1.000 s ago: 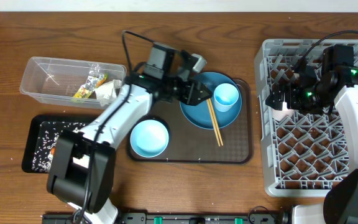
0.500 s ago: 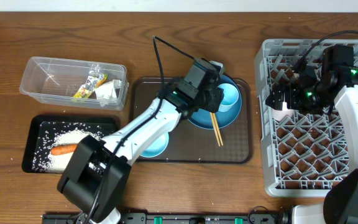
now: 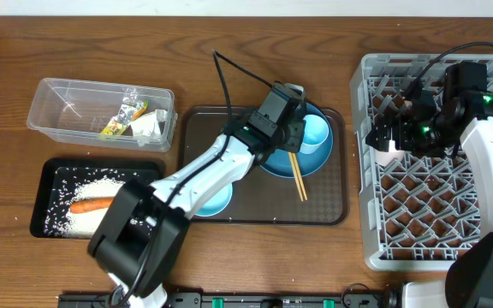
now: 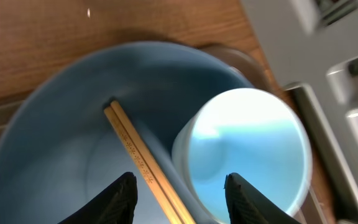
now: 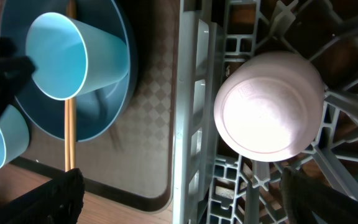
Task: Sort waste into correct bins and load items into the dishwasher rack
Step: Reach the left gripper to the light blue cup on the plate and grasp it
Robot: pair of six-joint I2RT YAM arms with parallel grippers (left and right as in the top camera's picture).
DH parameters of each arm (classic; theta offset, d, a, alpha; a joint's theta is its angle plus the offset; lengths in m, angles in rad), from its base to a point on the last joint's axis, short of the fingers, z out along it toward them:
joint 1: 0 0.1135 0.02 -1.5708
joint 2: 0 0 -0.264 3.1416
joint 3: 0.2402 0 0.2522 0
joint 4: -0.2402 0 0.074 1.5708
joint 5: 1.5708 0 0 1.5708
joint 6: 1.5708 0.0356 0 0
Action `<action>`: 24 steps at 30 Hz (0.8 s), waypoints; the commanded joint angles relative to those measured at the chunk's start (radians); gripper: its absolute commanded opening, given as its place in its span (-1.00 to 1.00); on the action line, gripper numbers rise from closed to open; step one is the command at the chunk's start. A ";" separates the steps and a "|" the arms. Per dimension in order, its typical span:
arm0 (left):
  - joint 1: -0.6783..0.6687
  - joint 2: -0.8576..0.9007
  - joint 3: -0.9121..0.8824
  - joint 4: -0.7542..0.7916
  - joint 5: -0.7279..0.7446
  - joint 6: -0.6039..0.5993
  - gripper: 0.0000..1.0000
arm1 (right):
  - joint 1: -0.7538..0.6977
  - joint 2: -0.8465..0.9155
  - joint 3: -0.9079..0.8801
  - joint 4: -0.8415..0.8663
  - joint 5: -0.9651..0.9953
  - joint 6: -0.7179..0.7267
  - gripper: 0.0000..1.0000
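My left gripper is facing the opening of the light blue cup [image 3: 316, 133], which lies tipped. It should lift the cup by the cup's rim [image 4: 190, 138] and hold out the cup's base to my right gripper.
The round blue plate [image 3: 317, 162] lies on the brown serving tray with the light blue cup [image 3: 315, 133] and two wooden chopsticks [image 3: 299, 177] on it. My left gripper [image 3: 289, 141] hovers over the plate, open. In the left wrist view its fingertips [image 4: 122, 196] straddle the chopsticks [image 4: 138, 158] beside the cup [image 4: 247, 149], touching neither. A light blue bowl [image 3: 219, 201] is half hidden under the left arm. My right gripper [image 3: 392, 137] hangs open over the left edge of the dishwasher rack [image 3: 435, 205]. The pink cup [image 5: 269, 112] sits upside down in the rack [image 5: 194, 124].
The clear tub [image 3: 62, 107] at the left holds a yellow-green wrapper [image 3: 125, 117] and a white tissue [image 3: 150, 127]. The black tray [image 3: 45, 175] below it holds rice [image 3: 101, 182] and the carrot [image 3: 92, 205]. The brown serving tray [image 3: 328, 201] lies between tub and rack.
My left arm has swung to the right, bringing its gripper over the plate, chopsticks and cup and uncovering the carrot tray. The right arm has stayed still.
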 commanded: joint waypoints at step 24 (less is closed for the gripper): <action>0.058 -0.005 -0.002 -0.049 -0.018 -0.028 -0.88 | 0.009 -0.002 -0.005 -0.001 -0.014 -0.003 0.98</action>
